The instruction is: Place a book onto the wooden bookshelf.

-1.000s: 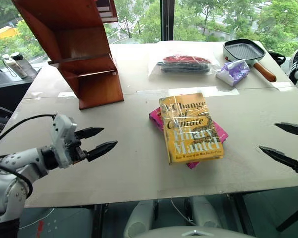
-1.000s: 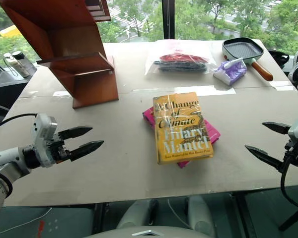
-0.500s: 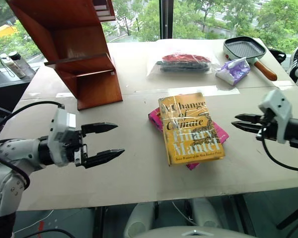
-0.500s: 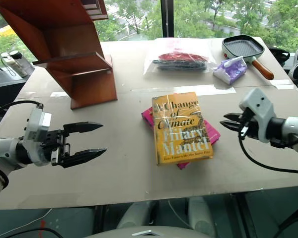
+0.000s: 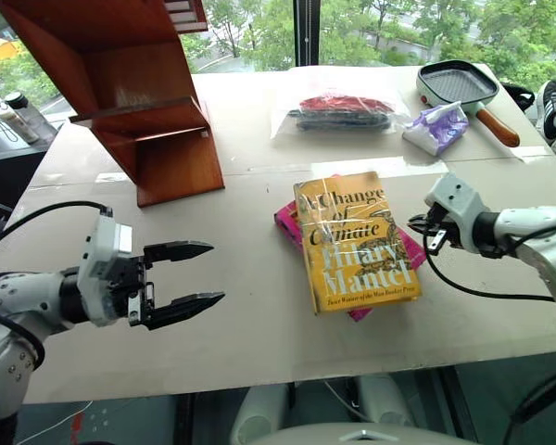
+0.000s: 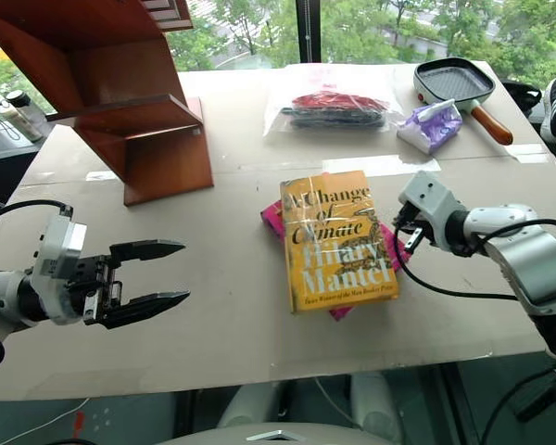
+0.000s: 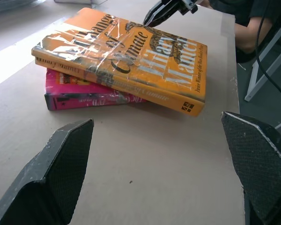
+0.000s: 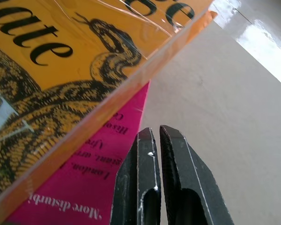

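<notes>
The yellow book point(image 5: 355, 243) should come loose and leave the pink book behind when I lift it, because the yellow spine point(image 7: 161, 99) sticks out crooked over the pink one.
The book point(image 5: 357, 241), a yellow hardcover in glossy wrap, lies flat mid-table on top of a thinner pink book point(image 5: 285, 219). The wooden bookshelf point(image 5: 139, 102) stands at the back left, reddish-brown with slanted sides. My right gripper point(image 5: 414, 223) is shut and empty, its tips low at the book's right edge, just over the pink cover point(image 8: 98, 187). In the right wrist view the closed fingertips point(image 8: 147, 140) sit beside the yellow cover's edge point(image 8: 61, 70). My left gripper point(image 5: 217, 273) hangs open and empty above the table, left of the books, facing them point(image 7: 126, 61).
At the back of the table point(image 5: 259, 306) lie a clear bag of red and dark items point(image 5: 338, 109), a purple packet point(image 5: 435, 127) and a square grill pan point(image 5: 459, 90). Bottles point(image 5: 9, 116) stand off the left edge. A person's shoe point(image 5: 551, 102) shows far right.
My right gripper has shut and swung in from the right front to the book's right edge. The left gripper moved slightly toward the books, opening wider. The books stayed put.
</notes>
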{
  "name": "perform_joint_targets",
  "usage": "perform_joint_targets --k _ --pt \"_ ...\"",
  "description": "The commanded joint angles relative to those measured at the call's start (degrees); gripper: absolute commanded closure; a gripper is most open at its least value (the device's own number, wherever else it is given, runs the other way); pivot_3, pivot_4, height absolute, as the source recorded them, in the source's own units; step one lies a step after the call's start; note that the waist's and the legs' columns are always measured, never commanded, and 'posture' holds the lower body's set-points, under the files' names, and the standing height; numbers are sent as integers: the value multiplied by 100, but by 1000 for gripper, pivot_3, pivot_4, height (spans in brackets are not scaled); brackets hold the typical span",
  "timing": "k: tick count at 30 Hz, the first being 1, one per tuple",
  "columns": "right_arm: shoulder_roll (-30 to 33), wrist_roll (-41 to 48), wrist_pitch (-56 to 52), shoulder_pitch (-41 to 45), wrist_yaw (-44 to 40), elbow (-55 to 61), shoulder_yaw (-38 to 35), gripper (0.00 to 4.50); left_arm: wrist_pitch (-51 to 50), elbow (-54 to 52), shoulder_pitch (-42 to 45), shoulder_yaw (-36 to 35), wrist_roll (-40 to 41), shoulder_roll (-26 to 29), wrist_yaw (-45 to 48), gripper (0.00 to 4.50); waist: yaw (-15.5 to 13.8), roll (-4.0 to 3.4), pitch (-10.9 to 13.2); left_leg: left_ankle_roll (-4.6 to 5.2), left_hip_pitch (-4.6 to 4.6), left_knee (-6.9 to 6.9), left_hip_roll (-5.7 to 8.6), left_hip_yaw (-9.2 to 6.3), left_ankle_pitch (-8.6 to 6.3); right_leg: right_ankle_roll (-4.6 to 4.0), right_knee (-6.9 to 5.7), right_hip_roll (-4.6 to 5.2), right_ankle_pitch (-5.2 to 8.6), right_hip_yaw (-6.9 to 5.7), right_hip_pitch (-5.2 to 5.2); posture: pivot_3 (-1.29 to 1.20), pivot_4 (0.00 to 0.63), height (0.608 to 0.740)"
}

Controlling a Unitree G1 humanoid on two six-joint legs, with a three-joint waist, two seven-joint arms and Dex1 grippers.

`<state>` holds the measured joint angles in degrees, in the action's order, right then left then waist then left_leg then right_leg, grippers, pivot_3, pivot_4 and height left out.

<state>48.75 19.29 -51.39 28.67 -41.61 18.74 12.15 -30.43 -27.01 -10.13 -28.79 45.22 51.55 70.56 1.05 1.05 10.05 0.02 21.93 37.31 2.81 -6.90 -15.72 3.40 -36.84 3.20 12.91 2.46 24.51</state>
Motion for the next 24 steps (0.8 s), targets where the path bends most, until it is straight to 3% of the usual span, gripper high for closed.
perform_joint_targets --k 1,10,18,21,23,24 --pt "-215 -98 -273 204 96 223 166 4475 25 -242 -131 -113 118 -61 -116 0 -10 -2 1 0 2 0 0 -1 0 0 -2 -2 0 0 1 0 150 740" --pt "-656 -154 -775 347 242 538 435 4475 14 -339 -388 -129 146 -124 -198 0 -19 -2 0 0 2 1 2 -5 0 0 -2 -1 0 1 4 0 150 740" --pt "-564 -193 -556 266 180 564 212 4475 -472 -446 -571 -108 347 -227 -787 0 -14 -2 -1 0 1 1 2 -4 0 0 -3 -2 0 2 4 0 150 740" --pt "-510 -48 614 -223 -113 627 -444 4475 -1371 -495 -490 -82 869 -182 -1599 0 -50 0 -2 1 3 1 2 -8 -1 0 -3 -1 0 -1 3 0 150 740" --pt "-354 347 1039 -721 -570 753 -1158 4475 -2395 -177 -208 -49 1833 4 -2194 0 -80 -1 -1 18 6 2 7 -15 -10 2 -4 3 -1 -10 2 0 150 740" --pt "-270 608 1114 -970 -809 874 -1521 4240 -2846 38 -35 -6 2186 112 -2419 0 -77 -1 -1 19 5 3 8 -18 -11 3 -8 3 -2 -9 2 0 150 740"
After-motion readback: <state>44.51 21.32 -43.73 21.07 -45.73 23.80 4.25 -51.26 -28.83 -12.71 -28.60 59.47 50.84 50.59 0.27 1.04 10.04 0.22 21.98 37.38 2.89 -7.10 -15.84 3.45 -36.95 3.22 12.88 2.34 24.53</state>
